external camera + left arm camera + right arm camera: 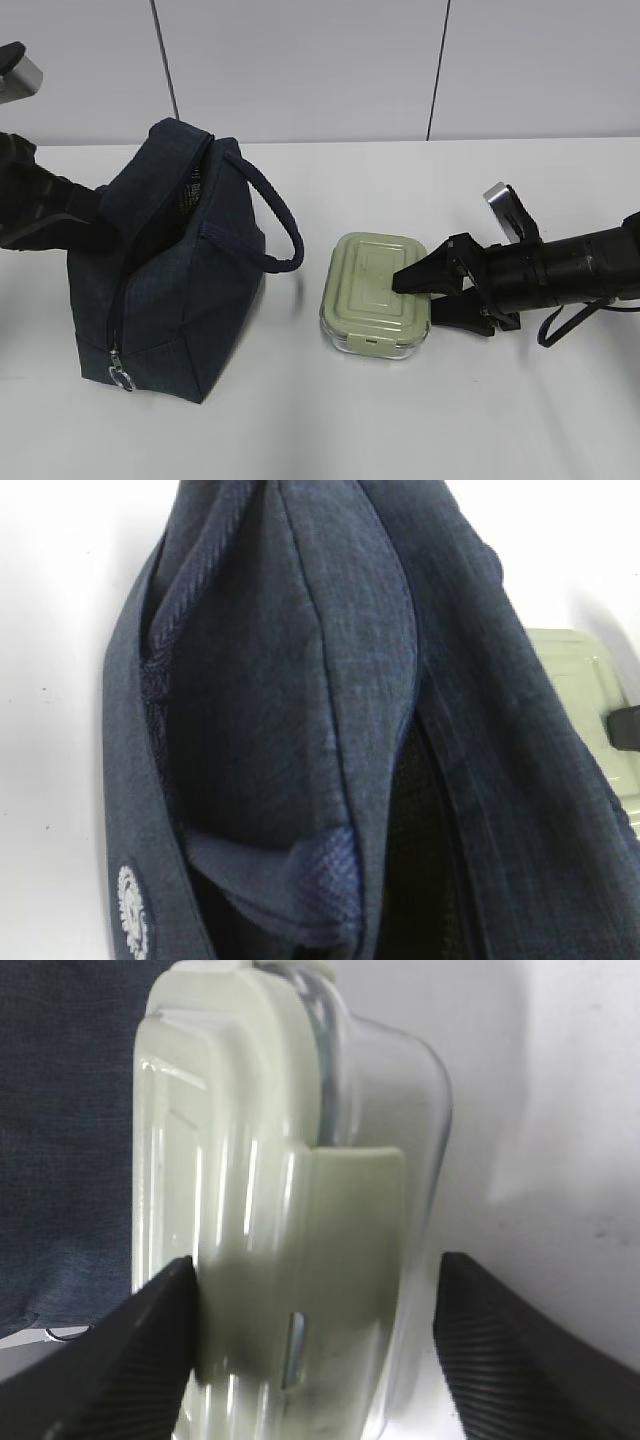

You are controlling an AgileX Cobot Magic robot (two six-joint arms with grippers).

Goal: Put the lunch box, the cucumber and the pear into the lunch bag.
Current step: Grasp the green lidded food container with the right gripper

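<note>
The lunch box lies alone [377,294] next to the open lunch bag [165,222], so I should expect the cucumber and the pear to be inside the bag already, out of sight.
The navy lunch bag [170,270] stands upright on the left with its top unzipped, showing dark lining [425,860]. My left arm [40,205] reaches to the bag's far left side; its fingers are hidden behind the fabric, which is drawn toward it. The lunch box [370,290], clear with a sage-green lid, lies flat on the table right of the bag. My right gripper [415,300] is open and straddles the box's right end [260,1160]: one finger lies against the lid, the other stands a gap off the clear wall. The cucumber and the pear are out of view.
The bag's padded handle [280,220] loops out toward the lunch box. A metal zipper pull [122,378] hangs at the bag's front bottom corner. The white table [400,430] runs back to a pale panelled wall [300,60].
</note>
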